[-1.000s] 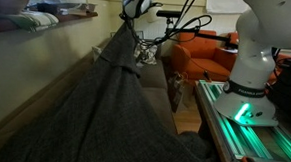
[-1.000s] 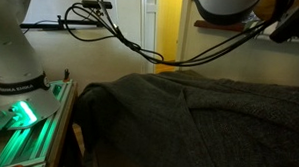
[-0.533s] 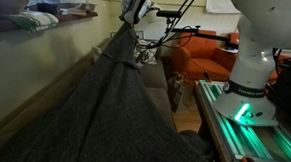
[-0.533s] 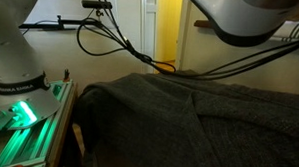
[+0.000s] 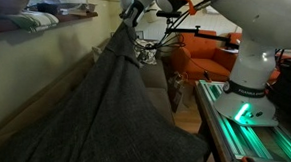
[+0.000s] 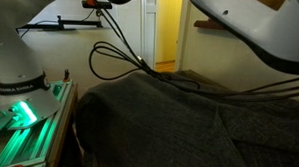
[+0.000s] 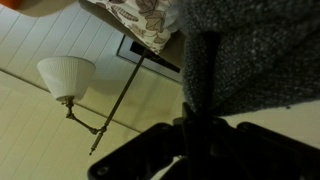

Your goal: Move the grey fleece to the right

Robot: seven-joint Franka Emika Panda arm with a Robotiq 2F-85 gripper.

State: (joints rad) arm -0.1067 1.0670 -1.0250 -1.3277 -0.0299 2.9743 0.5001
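Observation:
Next, my gripper lowers the pinched peak (image 5: 120,40) and lets go of it, then moves over the wide end (image 5: 113,129), because the grey fleece rises tight from its wide end to that peak.
The grey fleece (image 5: 109,104) is a large dark charcoal blanket, pulled up into a tent shape from a pinched peak near the top. It also fills the lower part of an exterior view (image 6: 188,125). My gripper (image 5: 127,20) is at that peak, shut on the fleece. In the wrist view the fleece (image 7: 255,55) hangs from between the dark jaws (image 7: 200,125), pinched into a narrow fold.
An orange armchair (image 5: 202,56) stands behind. The robot base (image 5: 248,66) sits on a green-lit platform (image 5: 253,132). A patterned cushion (image 7: 140,20) and a wall lamp (image 7: 65,75) show in the wrist view. Black cables (image 6: 125,58) hang over the fleece.
The arm has shifted in both exterior views, pulling the pinched fleece farther along the sofa. The cables have dropped lower over the fleece. The grip stays shut.

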